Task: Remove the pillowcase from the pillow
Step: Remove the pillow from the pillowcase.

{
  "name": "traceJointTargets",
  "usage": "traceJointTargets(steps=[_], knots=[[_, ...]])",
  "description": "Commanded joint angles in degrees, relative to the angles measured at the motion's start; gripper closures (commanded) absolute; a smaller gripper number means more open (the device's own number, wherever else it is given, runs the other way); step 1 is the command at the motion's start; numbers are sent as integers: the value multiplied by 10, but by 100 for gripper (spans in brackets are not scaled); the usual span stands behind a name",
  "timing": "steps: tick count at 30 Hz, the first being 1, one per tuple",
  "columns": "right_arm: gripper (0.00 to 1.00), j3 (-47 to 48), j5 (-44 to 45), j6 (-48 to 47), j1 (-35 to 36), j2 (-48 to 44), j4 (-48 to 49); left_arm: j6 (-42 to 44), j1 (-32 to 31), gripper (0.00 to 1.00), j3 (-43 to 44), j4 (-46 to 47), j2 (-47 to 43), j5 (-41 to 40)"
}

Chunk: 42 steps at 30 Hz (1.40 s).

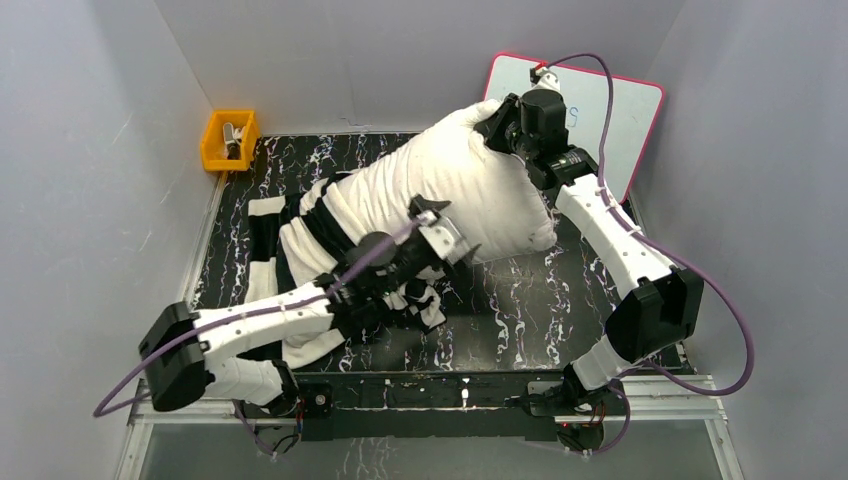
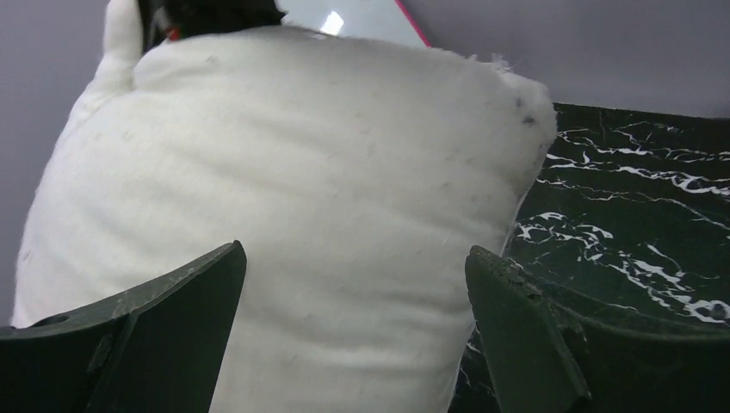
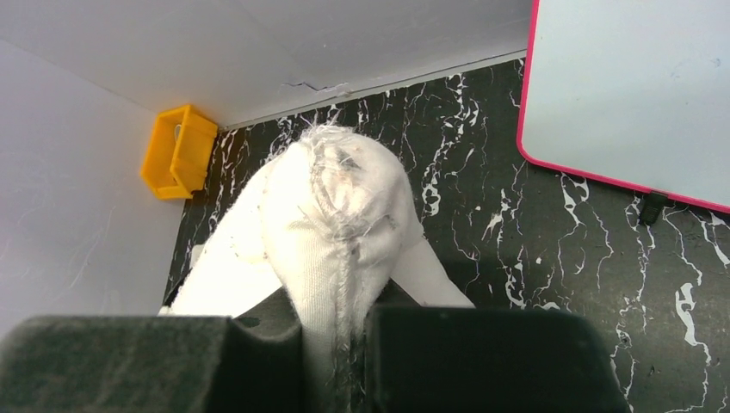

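The robot's open left gripper meets the pillow's broad side point(image 1: 478, 215), so it should move back, turn and pinch the pillow's end point(image 1: 502, 170) next to the right gripper before it lifts.
The white pillow point(image 1: 470, 185) lies slanted across the black marbled table, its far end lifted. The striped pillowcase point(image 1: 300, 245) is bunched around its near left end, under my left arm. My right gripper point(image 1: 497, 125) is shut on the pillow's far corner; the right wrist view shows that frayed corner point(image 3: 336, 198) pinched in the gripper point(image 3: 337, 344). My left gripper point(image 1: 450, 235) is open against the pillow's near side. In the left wrist view the bare pillow point(image 2: 301, 189) fills the space beyond the spread gripper point(image 2: 355, 251). The pillowcase is out of both wrist views.
A yellow bin point(image 1: 229, 139) sits in the far left corner, also in the right wrist view point(image 3: 178, 153). A pink-framed whiteboard point(image 1: 610, 105) leans at the far right. Grey walls close in on three sides. Bare marbled tabletop point(image 1: 540, 310) shows at the near right.
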Motion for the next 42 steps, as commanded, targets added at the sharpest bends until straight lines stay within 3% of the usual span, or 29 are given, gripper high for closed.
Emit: traceJointTargets(steps=[1,10,16,18,25,29,34,38,42], knots=[[100,45,19,-8,8,-8,21,219,-62,2,0,209,89,-79],[100,48,2,-15,17,-22,11,435,-55,2,81,467,305,-255],[100,51,-17,-14,22,-42,4,622,13,2,216,684,467,-349],[100,48,-21,-14,23,-52,-1,644,40,2,257,721,494,-360],[100,19,-44,-4,28,-74,-10,590,72,2,278,731,459,-300],[100,6,-36,-6,28,-66,-8,487,52,2,146,720,361,-191],[100,38,-20,-30,27,-36,-20,337,25,2,4,641,201,-121],[100,57,-23,-38,27,-21,-26,335,-6,2,-56,640,118,-122],[100,64,-71,-29,28,-11,-26,363,-6,2,-51,632,110,-137]])
